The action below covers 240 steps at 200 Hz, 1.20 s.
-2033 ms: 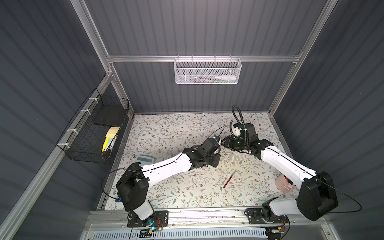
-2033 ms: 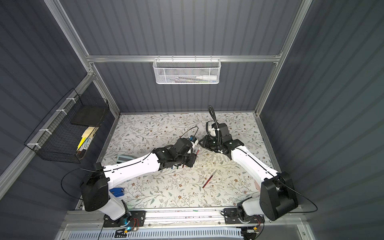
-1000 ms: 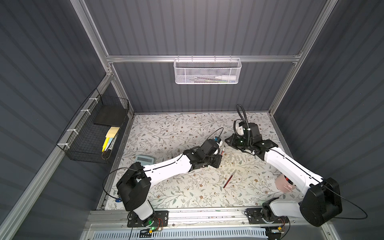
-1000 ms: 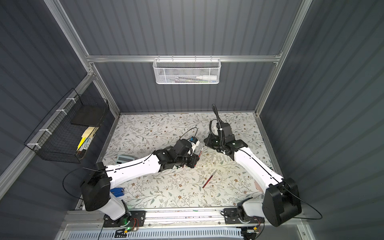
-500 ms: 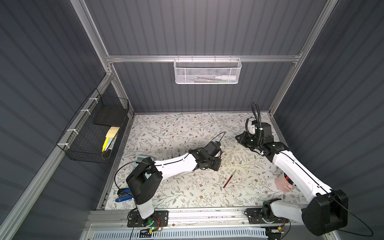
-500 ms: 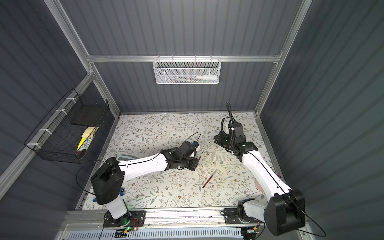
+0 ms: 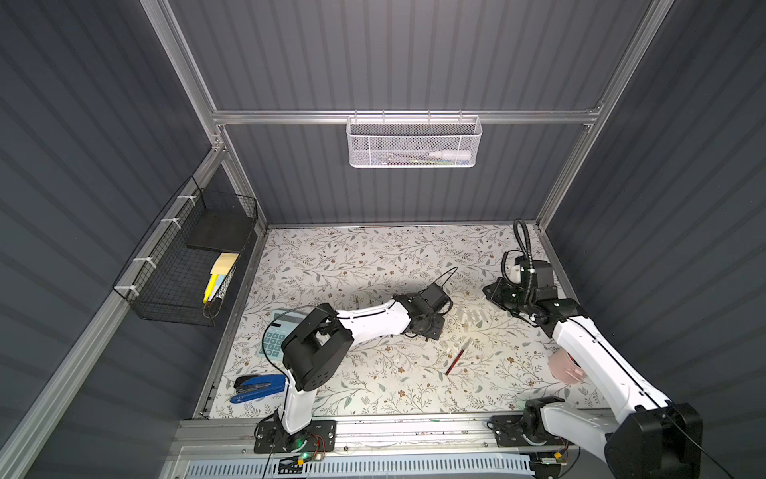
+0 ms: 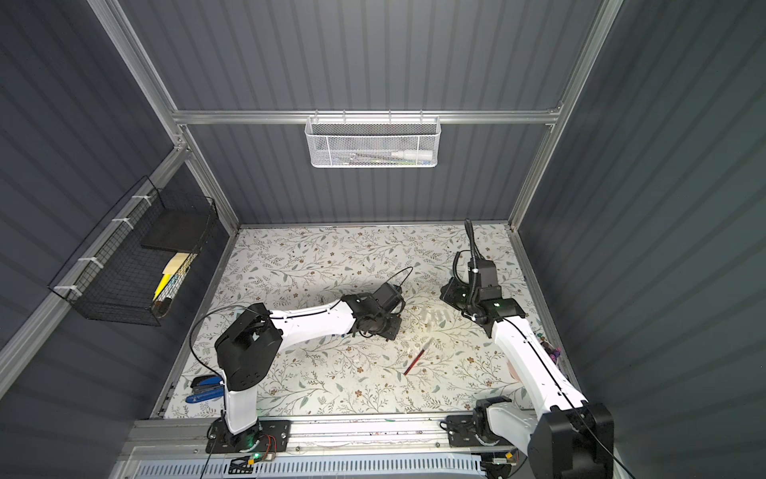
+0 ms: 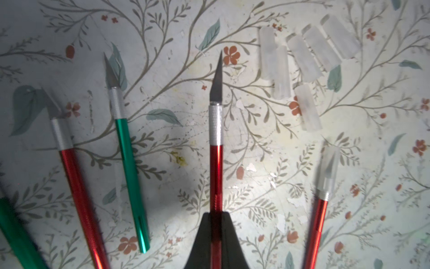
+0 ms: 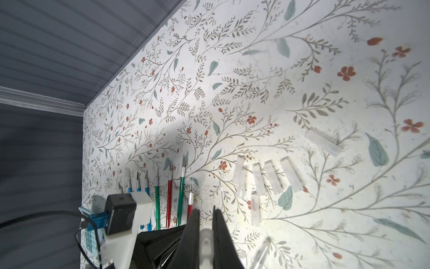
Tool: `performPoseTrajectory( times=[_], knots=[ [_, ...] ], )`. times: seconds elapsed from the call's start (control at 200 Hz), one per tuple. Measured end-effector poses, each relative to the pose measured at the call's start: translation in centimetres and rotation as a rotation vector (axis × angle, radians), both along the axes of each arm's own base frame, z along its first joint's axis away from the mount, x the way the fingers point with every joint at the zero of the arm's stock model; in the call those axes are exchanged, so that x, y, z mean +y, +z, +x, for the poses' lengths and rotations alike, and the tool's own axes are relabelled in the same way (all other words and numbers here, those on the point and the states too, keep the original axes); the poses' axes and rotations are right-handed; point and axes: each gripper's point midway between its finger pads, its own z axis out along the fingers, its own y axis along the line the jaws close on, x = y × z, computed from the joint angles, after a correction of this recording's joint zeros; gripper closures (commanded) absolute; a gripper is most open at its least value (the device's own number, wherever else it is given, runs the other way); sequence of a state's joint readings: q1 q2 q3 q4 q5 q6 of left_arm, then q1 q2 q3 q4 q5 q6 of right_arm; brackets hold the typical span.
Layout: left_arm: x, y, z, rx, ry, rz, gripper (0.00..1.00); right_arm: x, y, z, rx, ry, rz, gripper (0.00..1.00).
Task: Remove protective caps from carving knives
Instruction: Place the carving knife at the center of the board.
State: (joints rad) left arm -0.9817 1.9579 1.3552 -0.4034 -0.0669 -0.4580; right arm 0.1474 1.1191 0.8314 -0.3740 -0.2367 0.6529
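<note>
The held knife [image 9: 216,85] is uncapped and points like the nearest green knife, so my left gripper should keep going down into the open space [image 9: 176,157] beside it and let go there.
In the left wrist view my left gripper [image 9: 216,215] is shut on a red carving knife [image 9: 216,163] whose bare blade points forward. More carving knives lie beside it on the table: a red one [image 9: 76,181] and a green one [image 9: 129,167], both uncapped. Another red knife [image 9: 318,221] wears a protective cap [image 9: 328,167]. Several loose protective caps [image 9: 302,58] lie ahead. My right gripper [image 10: 206,213] is shut on a whitish cap [image 10: 206,240]. In a top view the left gripper [image 7: 433,331] is low at mid-table and the right gripper [image 7: 491,290] stands apart to its right.
A calculator [image 7: 275,336] and a blue stapler [image 7: 257,387] lie at the left. A pink cup [image 7: 566,367] sits by the right arm. A black wire basket [image 7: 182,273] hangs on the left wall, a white mesh basket [image 7: 414,143] on the back wall.
The two grippers met at mid-table and have drawn apart. The right one has swung right, carrying the cap. The left one has sunk toward the table with the red knife.
</note>
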Motion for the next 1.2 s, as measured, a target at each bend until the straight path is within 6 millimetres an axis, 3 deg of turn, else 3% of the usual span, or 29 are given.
performPoseTrajectory(
  times=[0.67, 1.111, 1.201],
  knots=[
    [-0.3, -1.3, 3.0, -0.018, 0.060, 0.059, 1.00, -1.0, -1.4, -0.8, 0.030, -0.020, 0.000, 0.94],
    [0.1, -2.2, 3.0, 0.004, 0.073, 0.076, 1.00, -1.0, -1.8, -1.0, 0.039, -0.018, 0.006, 0.93],
    [0.1, -2.3, 3.0, 0.004, 0.072, 0.076, 0.96, -1.0, -1.8, -1.0, 0.038, -0.018, 0.007, 0.93]
  ],
)
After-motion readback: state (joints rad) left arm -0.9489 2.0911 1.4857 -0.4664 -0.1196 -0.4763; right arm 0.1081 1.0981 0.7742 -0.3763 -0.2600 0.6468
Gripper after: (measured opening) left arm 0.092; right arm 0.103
